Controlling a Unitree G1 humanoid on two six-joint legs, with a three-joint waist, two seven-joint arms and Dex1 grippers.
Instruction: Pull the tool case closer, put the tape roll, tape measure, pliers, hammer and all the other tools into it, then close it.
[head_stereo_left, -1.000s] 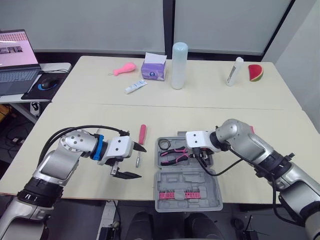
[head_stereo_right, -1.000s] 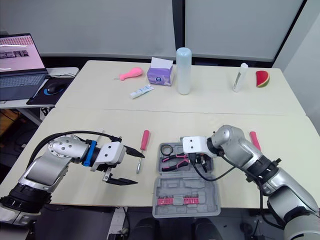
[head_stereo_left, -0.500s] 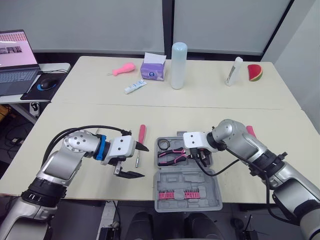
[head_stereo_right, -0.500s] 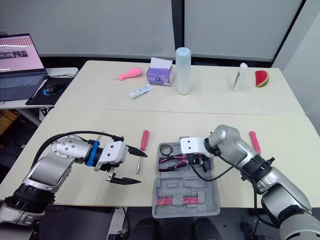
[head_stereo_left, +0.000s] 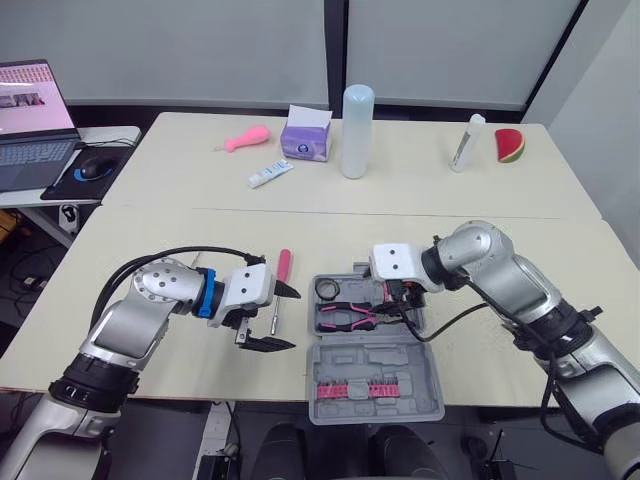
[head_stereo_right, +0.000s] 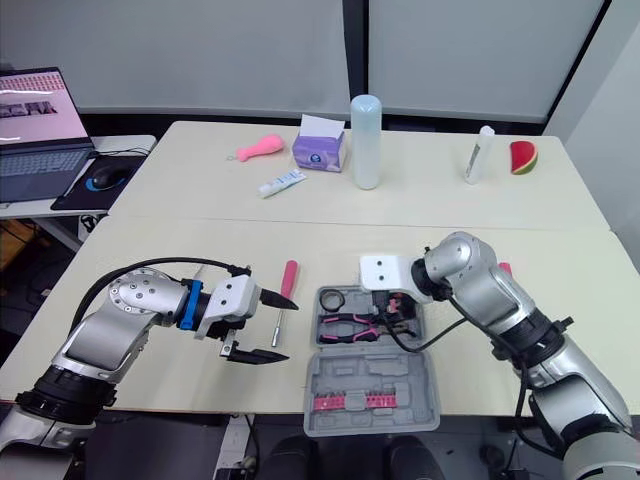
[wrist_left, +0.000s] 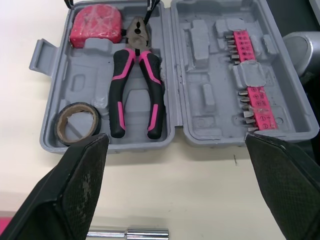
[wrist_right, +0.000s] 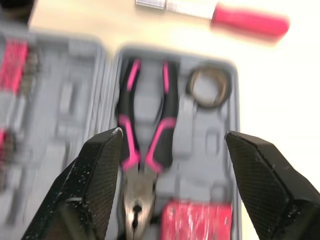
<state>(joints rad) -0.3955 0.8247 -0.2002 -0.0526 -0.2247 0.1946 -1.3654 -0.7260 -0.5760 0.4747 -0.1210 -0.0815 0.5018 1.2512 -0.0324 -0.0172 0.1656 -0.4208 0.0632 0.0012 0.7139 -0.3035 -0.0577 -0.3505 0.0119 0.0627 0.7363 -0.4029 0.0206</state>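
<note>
An empty narrow groove (wrist_left: 185, 49) runs next to the lid's hinge. The clear-handled thin screwdriver (head_stereo_left: 195, 259) will come to lie flat in that groove when I lower it in.
The grey tool case (head_stereo_left: 376, 352) lies open at the table's front edge. In its tray are the tape roll (head_stereo_left: 328, 290), the pink-handled pliers (head_stereo_left: 345, 318) and a red tape measure (wrist_left: 96, 26). A strip of pink bits (head_stereo_left: 357, 388) sits in the lid. A pink-handled screwdriver (head_stereo_left: 283, 270) lies on the table just left of the case. My left gripper (head_stereo_left: 283, 318) is open beside it, holding nothing. My right gripper (wrist_right: 172, 134) hovers open above the pliers' head. Another pink handle (head_stereo_right: 503, 268) peeks out behind my right forearm.
At the back of the table stand a tall pale bottle (head_stereo_left: 358, 130), a tissue box (head_stereo_left: 307, 140), a pink toy (head_stereo_left: 248, 138), a tube (head_stereo_left: 271, 174), a white bottle (head_stereo_left: 467, 143) and a watermelon slice (head_stereo_left: 510, 146). A laptop (head_stereo_left: 35, 120) sits on a side desk, far left.
My right gripper has lifted up and back from the case; the pliers now lie flat in the tray. My left gripper has edged right towards the case.
</note>
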